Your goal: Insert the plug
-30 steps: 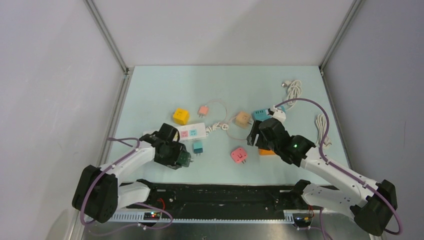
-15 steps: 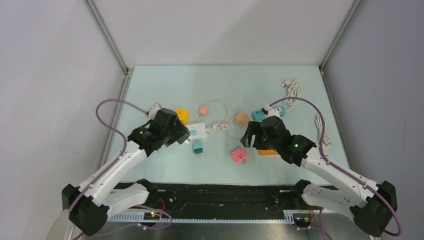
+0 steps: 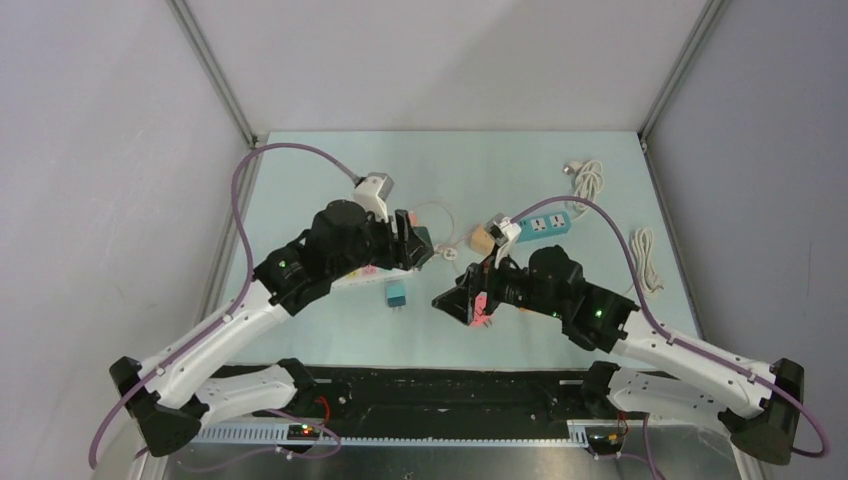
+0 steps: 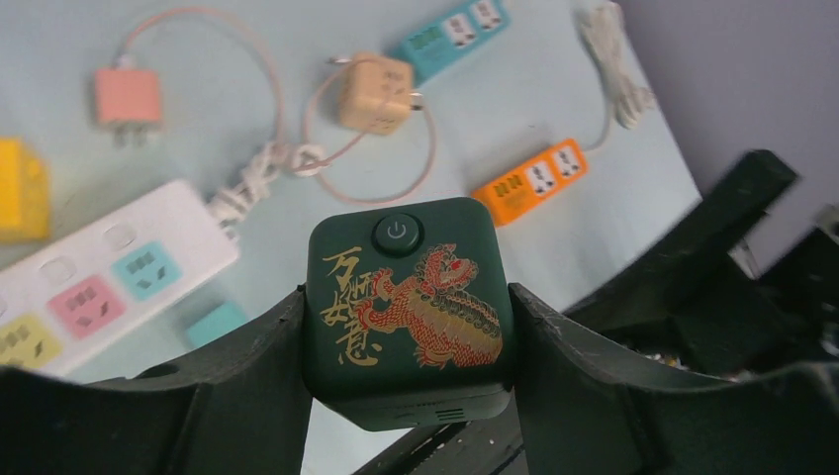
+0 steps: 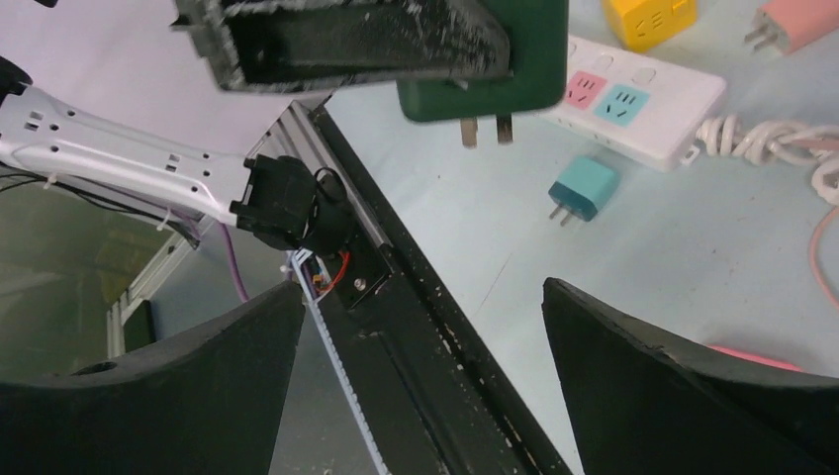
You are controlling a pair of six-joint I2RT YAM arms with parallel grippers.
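The dark green plug's pins (image 5: 487, 131) point across the fingers of my left gripper, so I should put the plug down by the strip so that my right gripper can take it.
A dark green cube plug (image 4: 411, 297) with a gold and red dragon on its face hangs above the table, and my left gripper (image 4: 408, 297) is shut on its two sides. In the right wrist view the plug (image 5: 495, 69) shows its prongs pointing down toward the bare table. From the left wrist view the strip (image 4: 99, 287) lies below and to the left of the plug. From above, the left gripper (image 3: 412, 243) hovers over the strip's right end. My right gripper (image 3: 455, 300) is empty, high up, right of the left one.
A small teal plug (image 3: 396, 294) lies in front of the strip and a pink plug (image 3: 483, 305) under my right gripper. A yellow cube (image 4: 20, 188), pink adapter (image 4: 127, 96), beige cube (image 3: 482, 238), teal strip (image 3: 545, 225) and orange strip (image 4: 529, 181) lie around. White cables (image 3: 588, 178) sit at the far right.
My left arm has lifted and swung back and to the right with the green plug. My right gripper has moved left from the orange strip and its jaws are closing.
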